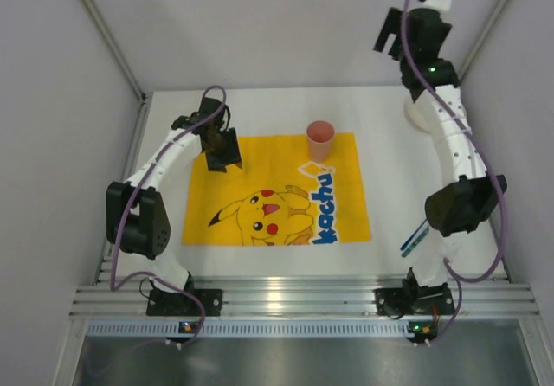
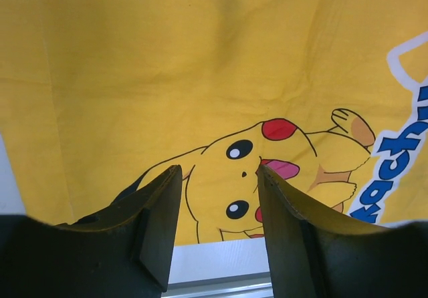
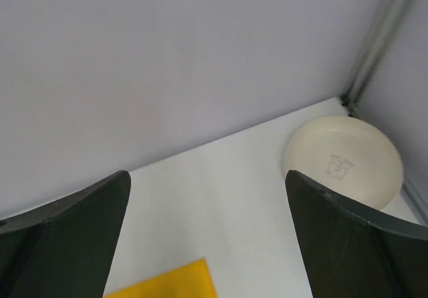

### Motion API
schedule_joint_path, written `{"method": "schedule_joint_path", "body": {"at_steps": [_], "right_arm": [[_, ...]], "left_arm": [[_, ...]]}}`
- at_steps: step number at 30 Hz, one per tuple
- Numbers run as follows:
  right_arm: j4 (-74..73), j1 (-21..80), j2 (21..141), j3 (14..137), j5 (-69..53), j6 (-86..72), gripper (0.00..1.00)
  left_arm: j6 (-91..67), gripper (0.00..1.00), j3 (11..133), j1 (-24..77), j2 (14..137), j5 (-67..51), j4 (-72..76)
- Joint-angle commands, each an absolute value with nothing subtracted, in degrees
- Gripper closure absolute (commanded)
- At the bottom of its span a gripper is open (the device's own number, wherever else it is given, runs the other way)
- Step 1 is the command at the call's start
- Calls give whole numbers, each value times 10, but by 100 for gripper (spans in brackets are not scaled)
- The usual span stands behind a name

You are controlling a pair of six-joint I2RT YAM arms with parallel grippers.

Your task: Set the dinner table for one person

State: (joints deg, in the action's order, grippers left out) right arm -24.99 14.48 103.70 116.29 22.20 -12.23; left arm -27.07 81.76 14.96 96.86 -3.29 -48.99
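The cream plate (image 3: 344, 162) lies clear of the cup and utensils. I should now move my open right gripper down to it until the fingers straddle its rim (image 3: 394, 190).
The white dinner table (image 1: 381, 113) carries a yellow Pikachu placemat (image 1: 277, 187) in its middle. A pink cup (image 1: 320, 139) stands upright on the placemat's far right part. A cream plate (image 3: 344, 161) lies in the far right corner of the table; in the top view (image 1: 417, 116) the right arm mostly hides it. My left gripper (image 1: 221, 148) hovers over the placemat's far left corner, open and empty (image 2: 217, 171). My right gripper (image 1: 389, 33) is raised high at the back right, open wide and empty (image 3: 207, 178), with the plate below to its right.
Blue and green utensils (image 1: 415, 237) lie on the table at the right, beside the right arm's elbow. Grey walls and metal frame posts close in the table at the left, back and right. A metal rail (image 1: 303, 299) runs along the near edge.
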Motion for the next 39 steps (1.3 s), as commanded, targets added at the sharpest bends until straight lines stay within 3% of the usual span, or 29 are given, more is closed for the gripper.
{"method": "schedule_joint_path", "body": {"at_steps": [1,2,5,16,23,30,39], "right_arm": [[-396,5,1117,1271,187,-252,0],[-416,-59,1160,1289,153,-280,0],[-453,-126,1223,1315,4,-346,4],[-404,-188,1324,1324,-32,-431,4],[-400,-222,1315,1228,-37,-561,6],[-416,-224,1308,1179,-32,-559,6],[-395,-222,1376,1228,-37,-569,12]], "left_arm": [[-278,45,835,145,960,-23,-494],[-281,45,833,145,962,-22,-493],[-289,45,834,145,969,-22,-490],[-320,46,890,144,1019,-5,-511],[-345,46,939,145,1077,-4,-522],[-360,46,990,145,1126,-9,-526],[-383,46,1090,145,1196,-19,-564]]}}
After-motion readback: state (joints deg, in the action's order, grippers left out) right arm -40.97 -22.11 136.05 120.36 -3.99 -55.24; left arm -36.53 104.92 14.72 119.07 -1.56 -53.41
